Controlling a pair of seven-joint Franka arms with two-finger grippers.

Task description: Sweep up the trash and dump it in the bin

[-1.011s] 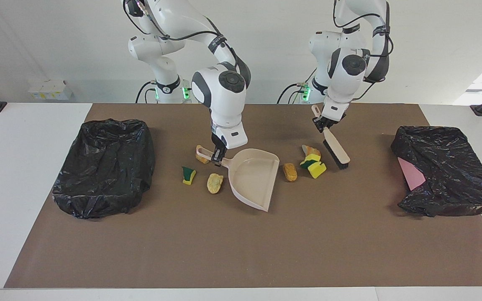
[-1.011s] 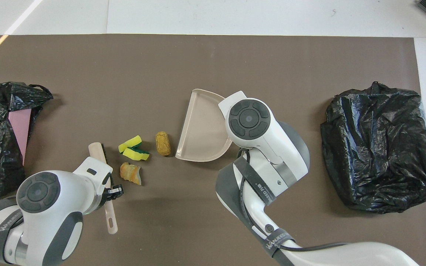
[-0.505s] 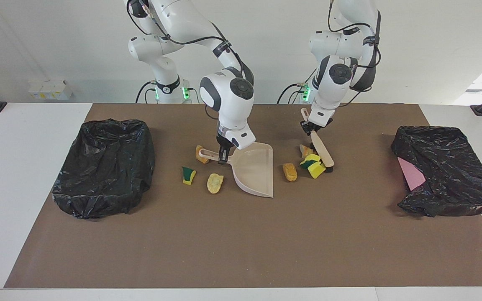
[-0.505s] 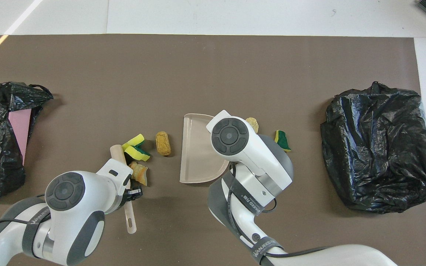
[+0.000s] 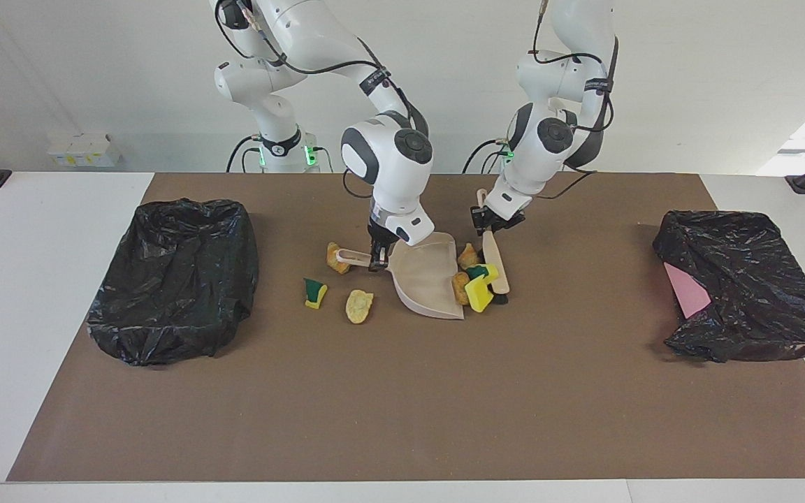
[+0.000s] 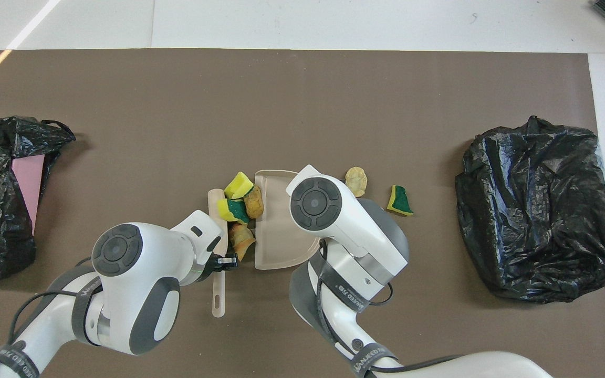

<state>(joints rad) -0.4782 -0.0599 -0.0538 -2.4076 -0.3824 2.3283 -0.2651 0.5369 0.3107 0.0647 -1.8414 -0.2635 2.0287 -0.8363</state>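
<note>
The yellow sponge piece [image 6: 238, 185] pokes out beyond the brush's tip, so next my left gripper should swing the brush outward and to my left, move it behind that sponge piece and sweep.
My right gripper [image 5: 376, 260] is shut on the handle of the beige dustpan [image 5: 422, 278], which rests on the brown mat with its mouth toward the left arm's end. My left gripper [image 5: 492, 225] is shut on the handle of the brush [image 5: 497, 271]. The brush presses a clump of trash against the pan's mouth: two yellow-green sponge pieces [image 5: 478, 296], a tan chunk [image 5: 460, 286] and an orange chunk [image 6: 240, 239]. Loose trash lies on the pan's handle side: a green-yellow sponge piece [image 5: 315, 292], a tan chunk [image 5: 358, 305] and another chunk [image 5: 336, 257] by the handle. The overhead view hides the right gripper under its wrist.
A bin lined with a black bag [image 5: 175, 279] stands at the right arm's end of the mat. A second black bag [image 5: 745, 286] with a pink sheet [image 5: 685, 292] showing lies at the left arm's end. Bare mat stretches away from the robots.
The left gripper swept the brush toward the dustpan, pushing the sponge pieces and chunks up to its mouth. The right gripper turned the pan to face the brush.
</note>
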